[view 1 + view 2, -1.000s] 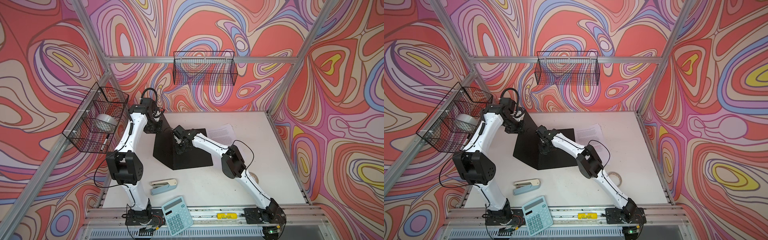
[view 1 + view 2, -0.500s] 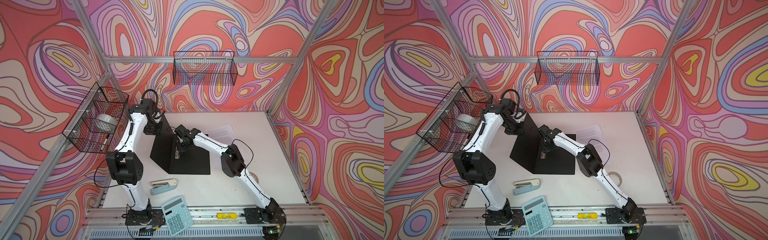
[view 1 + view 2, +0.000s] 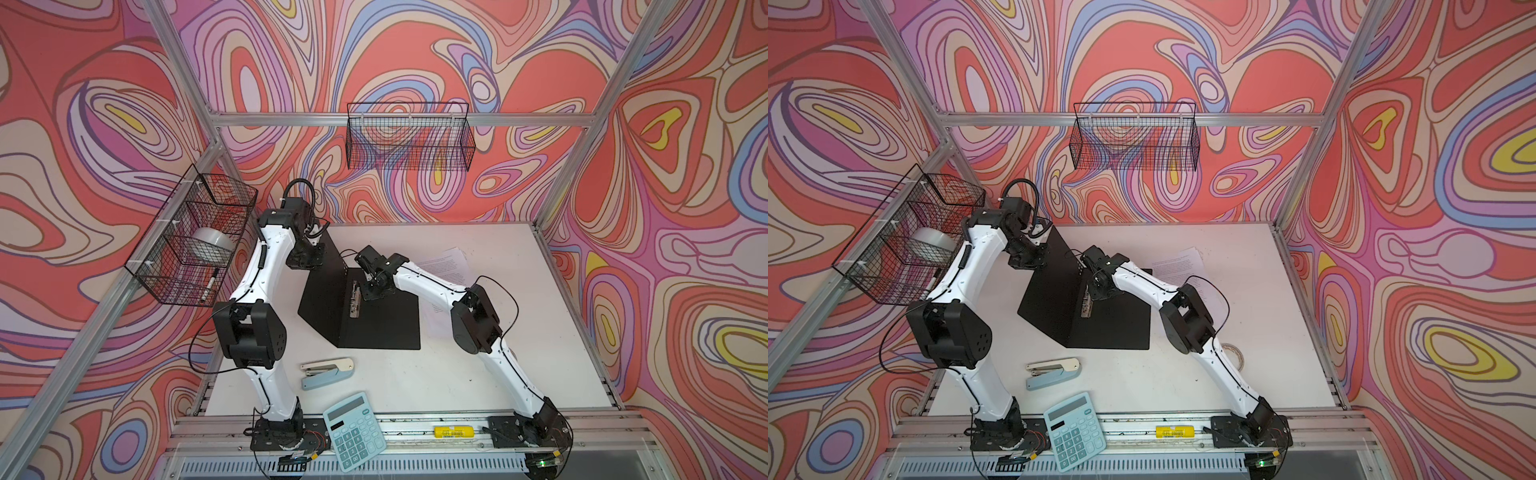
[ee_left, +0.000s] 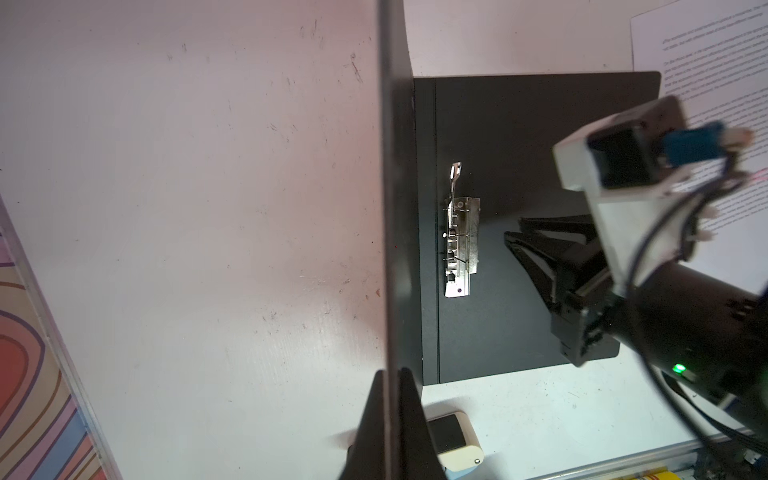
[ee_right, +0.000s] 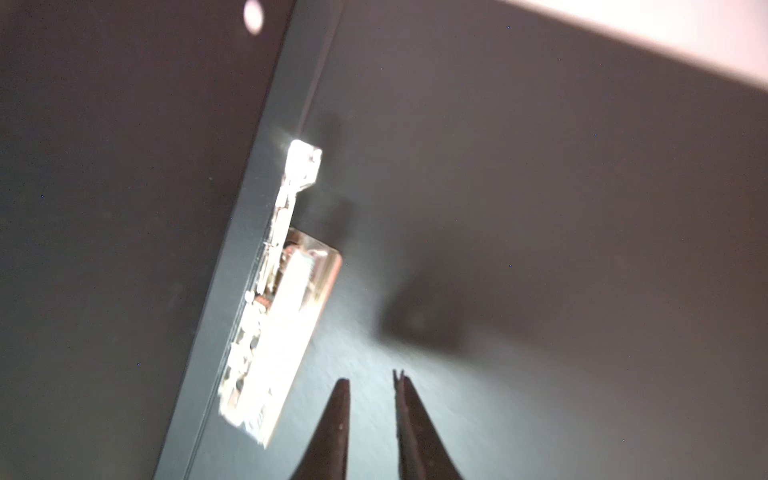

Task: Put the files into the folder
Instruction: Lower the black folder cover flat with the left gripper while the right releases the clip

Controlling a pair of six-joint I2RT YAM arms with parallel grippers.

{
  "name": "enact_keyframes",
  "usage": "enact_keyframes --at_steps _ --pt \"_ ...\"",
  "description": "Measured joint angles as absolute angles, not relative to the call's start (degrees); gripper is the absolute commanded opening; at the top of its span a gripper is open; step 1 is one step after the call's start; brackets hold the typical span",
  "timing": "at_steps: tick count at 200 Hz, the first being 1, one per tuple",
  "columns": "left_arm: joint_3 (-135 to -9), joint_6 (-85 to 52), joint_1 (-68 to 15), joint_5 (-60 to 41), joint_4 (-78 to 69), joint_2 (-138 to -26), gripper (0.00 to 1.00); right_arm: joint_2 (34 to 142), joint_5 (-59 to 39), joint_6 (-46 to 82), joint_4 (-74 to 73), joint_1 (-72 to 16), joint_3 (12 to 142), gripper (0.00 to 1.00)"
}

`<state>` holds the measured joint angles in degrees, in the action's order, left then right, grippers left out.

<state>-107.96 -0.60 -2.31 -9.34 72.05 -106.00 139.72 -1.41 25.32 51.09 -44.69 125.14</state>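
Note:
The folder's cover (image 3: 325,297) is standing almost upright in my left gripper, which should lay it flat and let go before reaching for the files (image 3: 449,265).
The folder (image 3: 386,324) lies open with its black inside up. Its right half is flat on the table and its left cover (image 3: 326,286) stands nearly upright. My left gripper (image 4: 390,374) is shut on the far edge of that raised cover, as both top views also show (image 3: 309,262). A metal clip (image 5: 282,316) sits along the spine (image 3: 354,297). My right gripper (image 5: 371,380) hovers just beside the clip over the flat half. It is slightly open with nothing between the fingers. The files (image 3: 446,266) lie on the table behind my right arm, partly hidden by it.
A stapler (image 3: 328,372) and a teal calculator (image 3: 354,430) lie near the front edge. A tape roll (image 3: 1235,353) sits by my right arm. Wire baskets hang on the left wall (image 3: 191,241) and on the back wall (image 3: 409,141).
The left cover is still nearly upright in my left gripper. My right gripper, shut at the spine before, has opened a little beside the clip.

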Motion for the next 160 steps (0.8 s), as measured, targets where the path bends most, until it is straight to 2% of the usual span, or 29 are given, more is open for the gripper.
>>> enact_keyframes --at_steps 26,36,62,71,90,146,154,160 --pt "-107.96 -0.21 -1.43 -7.86 71.5 -106.67 0.22 134.02 -2.02 26.04 48.62 -43.24 119.02 0.28" --pt "-107.94 -0.01 -1.1 -6.9 71.13 -107.04 0.3 132.27 -2.61 26.41 47.51 -42.74 116.97 0.3" --pt "-106.96 0.54 -0.69 -4.34 69.36 -107.35 0.61 129.47 -5.96 27.62 44.42 -41.93 112.4 0.32" --pt "-106.5 0.73 -0.64 -3.38 68.75 -107.35 0.67 129.14 -7.49 28.05 43.4 -41.78 111.09 0.32" --pt "-105.56 0.89 -0.64 -1.37 67.4 -107.35 0.75 128.77 -11.6 29.26 40.12 -41.65 107.18 0.34" --pt "-104.2 1.48 -0.64 3.99 63.83 -107.35 0.86 128.86 -22.61 32.86 32.67 -41.67 102.17 0.38" --pt "-104.05 1.56 -0.64 4.6 63.55 -107.35 0.9 128.86 -23.59 33.23 31.59 -41.67 102.26 0.41" --pt "-103.94 1.69 -0.64 5.04 63.26 -107.35 0.98 128.92 -24.29 33.56 30.92 -41.67 102.35 0.43"
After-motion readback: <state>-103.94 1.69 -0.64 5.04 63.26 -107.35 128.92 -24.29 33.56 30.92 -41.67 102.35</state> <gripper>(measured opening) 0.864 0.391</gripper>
